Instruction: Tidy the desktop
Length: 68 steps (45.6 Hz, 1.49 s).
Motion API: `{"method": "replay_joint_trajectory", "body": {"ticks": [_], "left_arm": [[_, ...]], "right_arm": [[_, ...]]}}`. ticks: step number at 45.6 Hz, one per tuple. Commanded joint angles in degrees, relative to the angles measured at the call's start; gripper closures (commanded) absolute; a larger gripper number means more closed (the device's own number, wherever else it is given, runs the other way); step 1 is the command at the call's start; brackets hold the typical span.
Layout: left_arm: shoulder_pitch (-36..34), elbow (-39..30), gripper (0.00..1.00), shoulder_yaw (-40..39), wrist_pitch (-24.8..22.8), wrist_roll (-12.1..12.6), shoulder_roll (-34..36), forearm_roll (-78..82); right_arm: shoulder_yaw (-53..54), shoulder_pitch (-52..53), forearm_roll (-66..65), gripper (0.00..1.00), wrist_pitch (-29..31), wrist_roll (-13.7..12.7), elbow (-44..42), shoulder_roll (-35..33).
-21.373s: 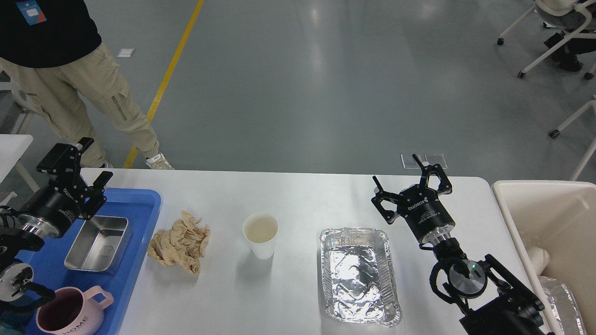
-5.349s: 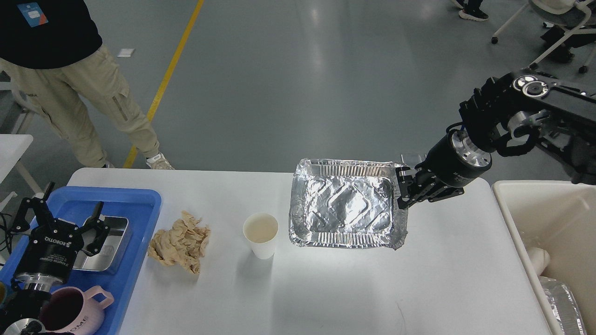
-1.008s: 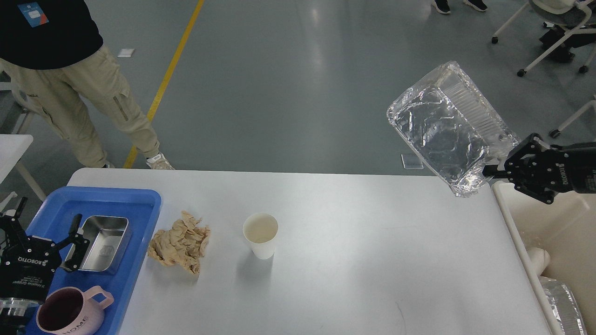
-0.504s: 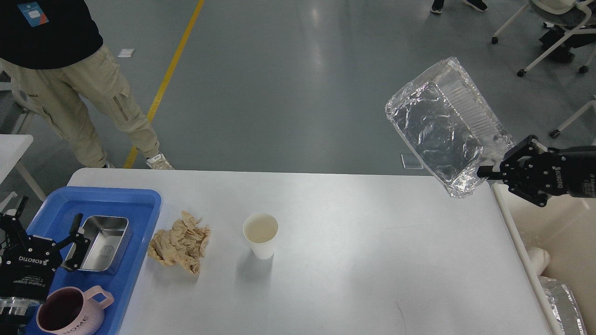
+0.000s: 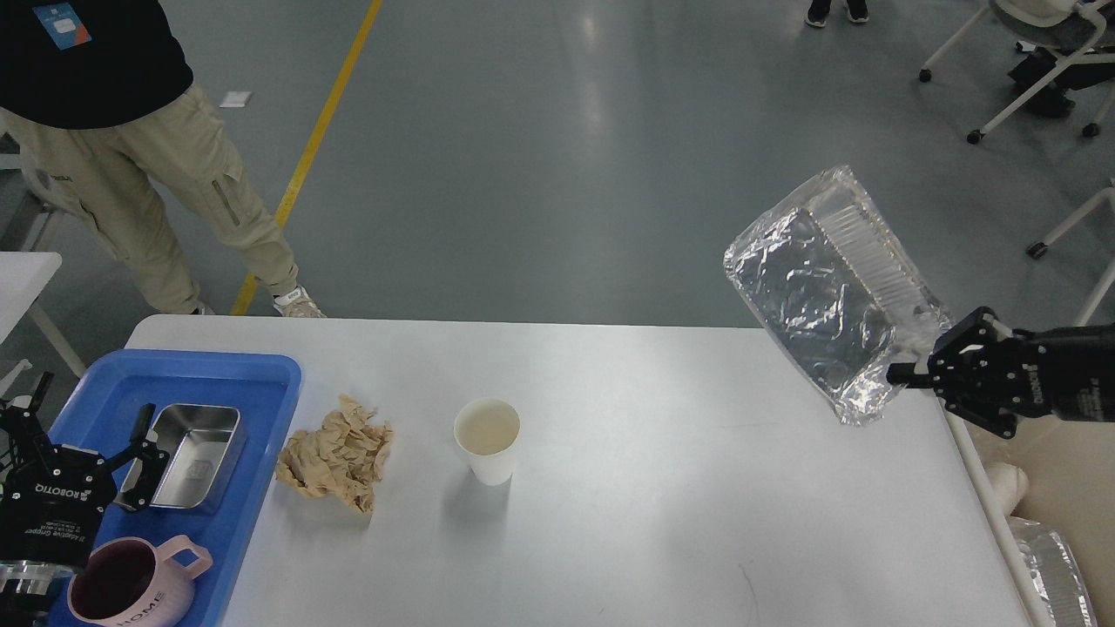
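Observation:
The cup's opening [image 5: 487,427] is showing a plain pale inside, so I expect the white paper cup [image 5: 489,458] to be empty when I carry it tilted to the foil tray.
The white desktop [image 5: 645,505] carries a crumpled brown paper [image 5: 338,451] and a white paper cup [image 5: 487,438] near its middle left. My right gripper [image 5: 906,373] is shut on the rim of a foil tray [image 5: 827,292] and holds it tilted in the air over the table's right edge. My left gripper [image 5: 83,427] is open and empty, low over the blue tray [image 5: 253,383] at the left.
The blue tray holds a steel box [image 5: 187,453] and a pink mug [image 5: 131,588]. A beige bin [image 5: 1058,488] stands right of the table, with another foil tray [image 5: 1058,566] inside. A person [image 5: 131,148] stands at the far left corner. Chairs stand at the far right.
My right gripper has lifted the foil tray off the table, and the tray now hangs over the table's right edge. The left arm has moved sideways and a little down.

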Motion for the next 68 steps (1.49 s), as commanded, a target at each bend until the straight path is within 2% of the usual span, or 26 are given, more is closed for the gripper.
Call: {"method": "replay_joint_trajectory", "body": {"ticks": [1,24,37,63,68], "left_arm": [[0.2,0.0,0.03,0.0,0.1,0.0,0.2,0.1],[0.3,-0.3,0.03,0.0,0.0,0.0,0.3,0.1],[0.3,-0.3,0.03,0.1,0.1,0.0,0.2,0.1],[0.1,-0.2,0.03,0.2,0.1,0.0,0.2,0.1],[0.1,-0.2,0.03,0.1,0.0,0.0,0.2,0.1]], "right_arm": [[-0.1,-2.5,-3.3,1.00,-0.6,-0.3,0.0,2.6],[0.7,-6.3,-4.7,1.00,-2.2,-0.4,-0.2,3.5],[2.1,-7.8,4.3,1.00,-1.9,0.3,-0.6,3.6],[-2.0,-10.6,-0.6,1.00,0.1,-0.7,1.8,5.9],[-2.0,-10.1,-2.0,1.00,0.1,-1.6,1.9,5.9]]}}
